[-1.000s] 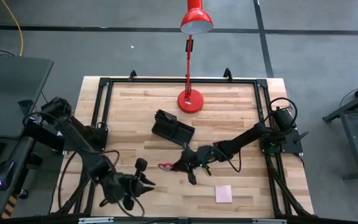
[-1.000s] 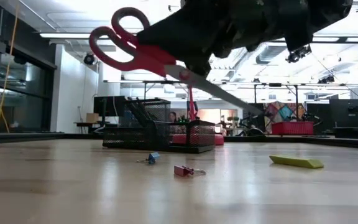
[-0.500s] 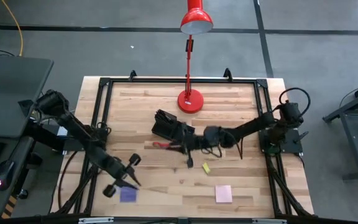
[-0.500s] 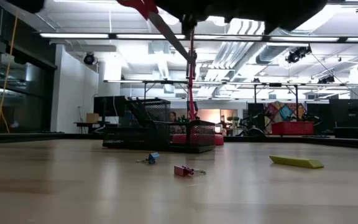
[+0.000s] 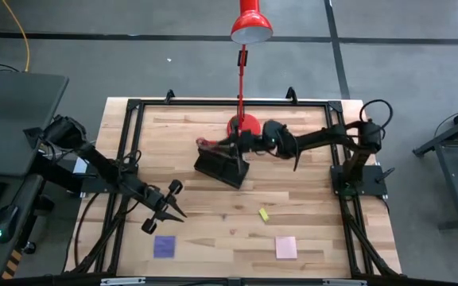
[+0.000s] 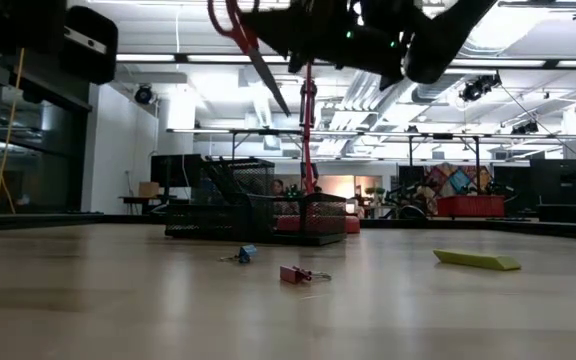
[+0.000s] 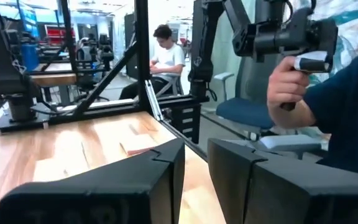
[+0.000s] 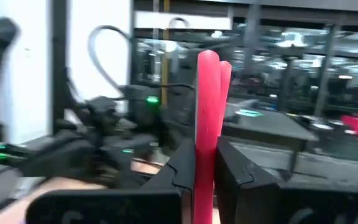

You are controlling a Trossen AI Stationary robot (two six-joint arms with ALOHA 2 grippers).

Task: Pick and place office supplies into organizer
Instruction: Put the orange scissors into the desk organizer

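Note:
The scissors hang blade-down (image 6: 270, 82) by their red handle over the black organizer (image 6: 238, 186). My right gripper should keep moving them down until the blades stand inside, and then let go.
The red-handled scissors (image 5: 210, 144) hang high over the black two-compartment organizer (image 5: 220, 167), held by my right gripper (image 5: 237, 148), which is shut on them; in the low view the scissors (image 6: 248, 45) point blade-down above the organizer (image 6: 256, 214). My left gripper (image 5: 164, 212) is open and holds nothing, above the near-left table. A purple sticky pad (image 5: 164, 247), a pink pad (image 5: 285, 247) and a tiny yellow block (image 5: 264, 214) lie flat on the wood. No pens show. My right gripper (image 8: 205, 155) pinches the scissors' red handle (image 8: 207, 93) between its two fingers, reaching in roughly level from the table's right. The scissors are lifted clear, handles (image 6: 230, 18) uppermost and blades (image 6: 270, 82) slanting down above the organizer.
The red lamp's base (image 5: 243, 128) stands just behind the organizer, its stem rising beside my right gripper. Two small binder clips (image 6: 246, 255) (image 6: 299, 274) lie near the table's middle. A black frame rail (image 5: 213, 103) lines the far edge. A person's hand (image 7: 291, 87) shows beyond the table.
My right gripper has carried the scissors from low over the table's near middle up and toward the far edge, to above the organizer; the scissors have tipped blade-down. My left gripper has moved toward the far edge, uncovering the purple pad.

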